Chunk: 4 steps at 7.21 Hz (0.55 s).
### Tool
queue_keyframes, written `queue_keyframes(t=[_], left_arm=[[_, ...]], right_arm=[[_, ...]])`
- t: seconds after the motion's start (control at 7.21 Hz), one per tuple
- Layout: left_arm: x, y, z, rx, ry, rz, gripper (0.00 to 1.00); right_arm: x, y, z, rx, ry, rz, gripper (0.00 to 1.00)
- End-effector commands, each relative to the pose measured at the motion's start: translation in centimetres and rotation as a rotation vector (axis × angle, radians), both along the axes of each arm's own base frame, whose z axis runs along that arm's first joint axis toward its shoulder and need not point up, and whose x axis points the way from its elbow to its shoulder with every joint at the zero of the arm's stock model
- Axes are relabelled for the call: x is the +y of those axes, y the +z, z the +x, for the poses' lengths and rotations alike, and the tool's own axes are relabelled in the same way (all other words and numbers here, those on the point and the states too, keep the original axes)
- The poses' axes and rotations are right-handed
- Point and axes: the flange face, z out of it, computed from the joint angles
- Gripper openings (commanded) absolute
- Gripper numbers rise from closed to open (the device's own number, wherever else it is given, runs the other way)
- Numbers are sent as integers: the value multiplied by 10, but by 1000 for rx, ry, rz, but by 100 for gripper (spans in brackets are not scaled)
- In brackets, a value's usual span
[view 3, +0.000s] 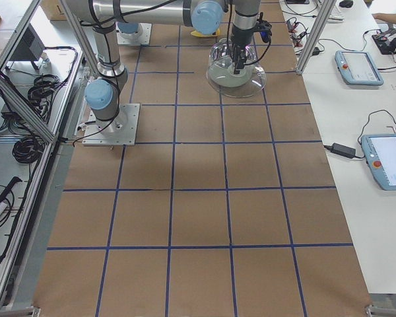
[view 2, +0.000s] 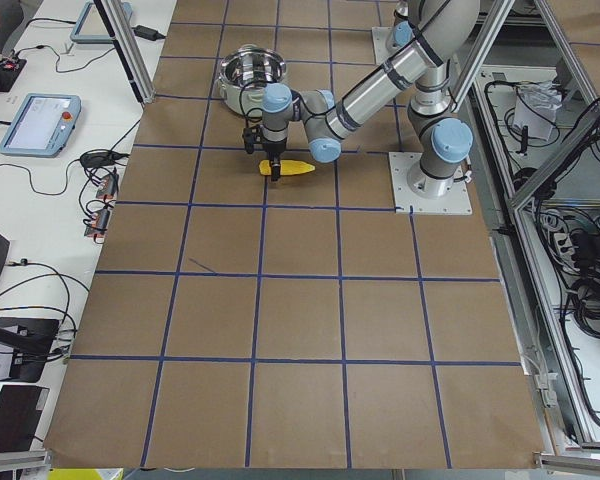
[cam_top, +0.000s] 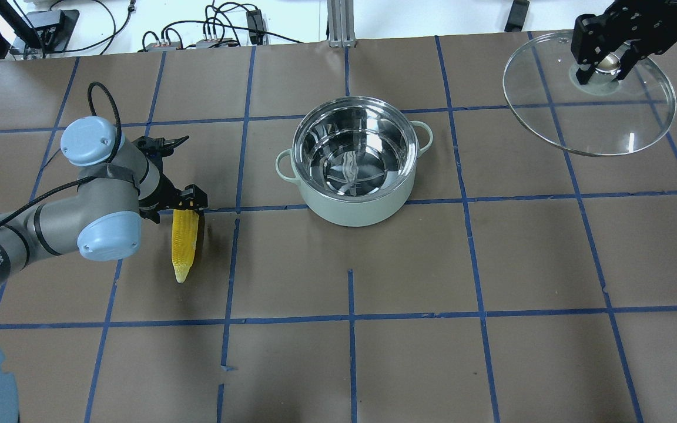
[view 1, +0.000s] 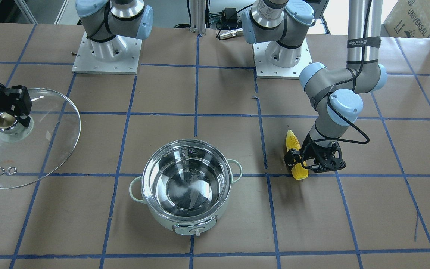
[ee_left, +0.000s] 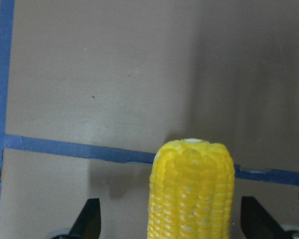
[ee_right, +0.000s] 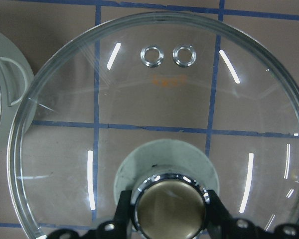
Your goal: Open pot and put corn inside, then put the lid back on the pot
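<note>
The yellow corn (view 1: 293, 142) will lie whole inside the pot when I lower it in, because it looks shorter than the pot's wide opening (view 1: 186, 179).
The mint-green pot (cam_top: 350, 212) stands open and empty at the table's middle, its steel inside (view 1: 187, 186) showing. The yellow corn (cam_top: 184, 247) lies flat on the table to the pot's left. My left gripper (cam_top: 183, 205) is open and low over the corn's thick end; in the left wrist view the corn (ee_left: 192, 194) sits between the two fingers with gaps on both sides. My right gripper (cam_top: 603, 61) is shut on the metal knob (ee_right: 169, 209) of the clear glass lid (cam_top: 597, 117) and holds it about level, raised, well to the pot's right.
The table is brown paper with a blue tape grid. Both arm bases (view 1: 106, 52) (view 1: 282, 56) stand at the robot's edge. Tablets (view 2: 38, 122) (view 3: 360, 66) and cables lie on side benches. Metal frame posts (view 2: 125, 45) rise at the table's edges.
</note>
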Motion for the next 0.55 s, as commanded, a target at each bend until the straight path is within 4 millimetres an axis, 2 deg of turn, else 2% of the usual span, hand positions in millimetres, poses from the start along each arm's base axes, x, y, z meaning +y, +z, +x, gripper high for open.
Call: queue_keyframes(t=[0.0,0.42], left_arm=[[0,1,0,0,7,-3,61],[-7,8,1,-1,11,-3,31]], right_arm=[[0,0,0,0,0,0,15],[-1,-1,0,0,0,2,15]])
